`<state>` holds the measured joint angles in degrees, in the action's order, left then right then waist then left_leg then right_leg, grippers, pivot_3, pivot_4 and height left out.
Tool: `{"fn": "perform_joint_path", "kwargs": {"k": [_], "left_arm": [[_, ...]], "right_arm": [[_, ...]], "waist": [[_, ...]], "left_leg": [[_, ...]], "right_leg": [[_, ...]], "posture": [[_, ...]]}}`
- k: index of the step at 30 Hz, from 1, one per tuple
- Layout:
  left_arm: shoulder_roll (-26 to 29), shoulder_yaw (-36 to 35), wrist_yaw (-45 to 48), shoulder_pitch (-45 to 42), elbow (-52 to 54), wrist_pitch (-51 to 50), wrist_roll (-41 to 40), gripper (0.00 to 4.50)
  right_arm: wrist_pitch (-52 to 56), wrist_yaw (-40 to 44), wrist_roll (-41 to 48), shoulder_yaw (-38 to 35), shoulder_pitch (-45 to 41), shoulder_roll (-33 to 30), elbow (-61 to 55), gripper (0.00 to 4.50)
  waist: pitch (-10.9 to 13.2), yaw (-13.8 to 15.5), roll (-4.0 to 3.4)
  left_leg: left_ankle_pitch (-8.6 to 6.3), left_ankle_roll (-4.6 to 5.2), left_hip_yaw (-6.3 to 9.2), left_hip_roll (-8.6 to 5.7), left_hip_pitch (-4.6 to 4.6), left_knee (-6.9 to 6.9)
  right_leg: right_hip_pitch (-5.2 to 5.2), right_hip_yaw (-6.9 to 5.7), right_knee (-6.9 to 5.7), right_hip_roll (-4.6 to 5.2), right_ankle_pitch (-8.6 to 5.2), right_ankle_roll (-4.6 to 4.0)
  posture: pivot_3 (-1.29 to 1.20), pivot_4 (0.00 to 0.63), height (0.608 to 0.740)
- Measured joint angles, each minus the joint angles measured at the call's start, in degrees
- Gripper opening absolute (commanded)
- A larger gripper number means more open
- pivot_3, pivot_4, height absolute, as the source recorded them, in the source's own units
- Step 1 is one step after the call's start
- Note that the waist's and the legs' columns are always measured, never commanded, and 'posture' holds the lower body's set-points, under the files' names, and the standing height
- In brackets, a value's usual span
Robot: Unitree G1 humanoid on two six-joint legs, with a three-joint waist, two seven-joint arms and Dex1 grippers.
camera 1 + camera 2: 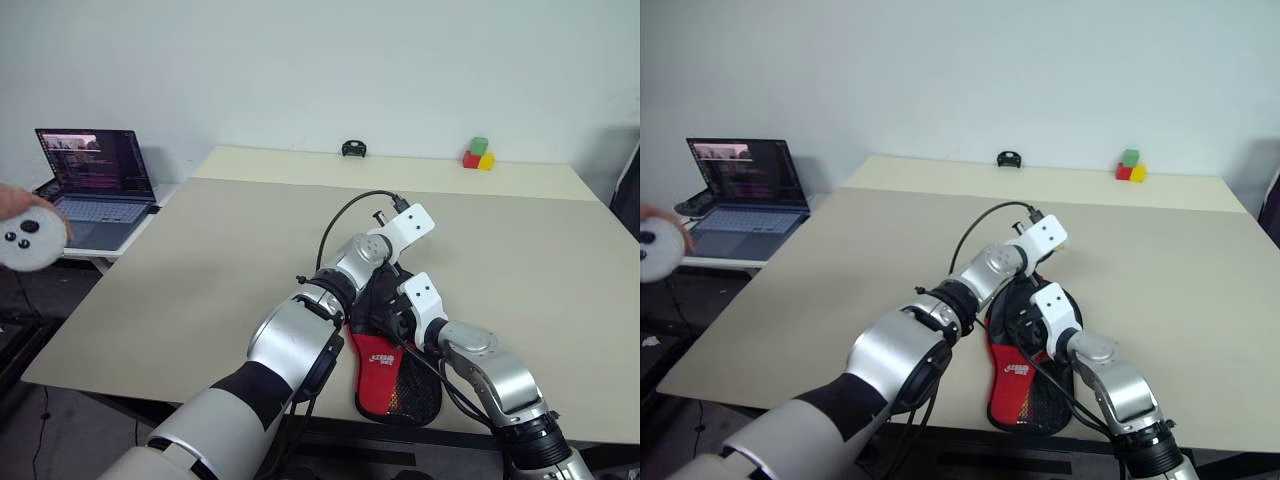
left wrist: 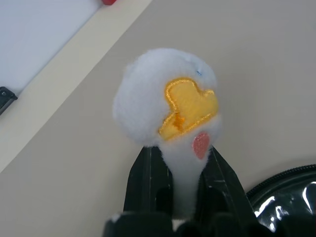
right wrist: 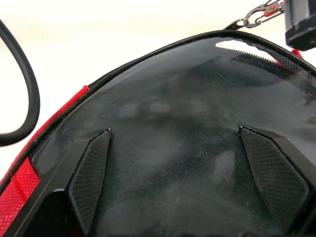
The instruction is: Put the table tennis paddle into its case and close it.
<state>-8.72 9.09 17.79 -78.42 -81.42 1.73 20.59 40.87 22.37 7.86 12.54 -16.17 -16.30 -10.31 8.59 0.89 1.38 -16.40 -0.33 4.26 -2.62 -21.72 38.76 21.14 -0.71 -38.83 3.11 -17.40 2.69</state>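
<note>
My gripper will pull the charm, and the zip will come along past the mesh pocket, because the metal clip hangs at the case's rim.
The case, black fabric with a red panel and a mesh pocket, lies flat near the table's front edge under both hands. Its glossy black face and zip edge run under my right gripper, which rests open on the case with its pads wide apart and nothing between them. My left gripper is shut on a white plush charm with a yellow bill, held above the table just past the case's zip edge. A small metal clip hangs at the case's rim. The table tennis paddle is hidden.
The beige table stretches wide ahead. At its far edge sit coloured blocks and a small black object. A laptop stands on a side surface to the left, where a person's hand holds a white round device.
</note>
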Motion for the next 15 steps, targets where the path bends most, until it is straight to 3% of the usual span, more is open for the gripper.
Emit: {"fn": "perform_joint_path", "kwargs": {"k": [8, 11, 15], "left_arm": [[-0.1, 2.5, 6.2, 3.5, 0.2, -0.3, 1.8, 0.12], [0.0, 3.8, 6.6, 5.1, 0.2, -0.3, 2.5, 1.06], [0.2, 4.2, 6.5, 5.8, 0.7, -0.3, 3.2, 2.64]], "right_arm": [[0.4, -1.0, 0.0, 0.1, 0.1, 1.0, 0.0, 4.50], [0.4, -1.0, 0.0, 0.1, 0.1, 1.0, 0.0, 4.50], [0.8, -1.1, 0.0, 0.2, 0.1, 1.1, 0.0, 4.50]], "waist": [[-0.1, -0.3, -0.05], [-0.1, -0.4, -0.05], [-0.3, -0.4, -0.04]], "left_leg": [[0.00, 0.00, 0.00, 0.01, 0.08, -0.03], [0.00, 0.00, 0.00, 0.01, 0.08, -0.03], [0.00, 0.00, 0.01, 0.01, 0.09, -0.03]], "right_leg": [[-0.02, 0.03, -0.02, -0.01, 0.00, 0.00], [-0.02, 0.03, -0.02, -0.01, 0.00, 0.00], [-0.05, 0.02, 0.00, -0.01, -0.01, 0.00]], "posture": [[0.00, 0.150, 0.740], [0.00, 0.150, 0.740], [0.00, 0.150, 0.740]]}}
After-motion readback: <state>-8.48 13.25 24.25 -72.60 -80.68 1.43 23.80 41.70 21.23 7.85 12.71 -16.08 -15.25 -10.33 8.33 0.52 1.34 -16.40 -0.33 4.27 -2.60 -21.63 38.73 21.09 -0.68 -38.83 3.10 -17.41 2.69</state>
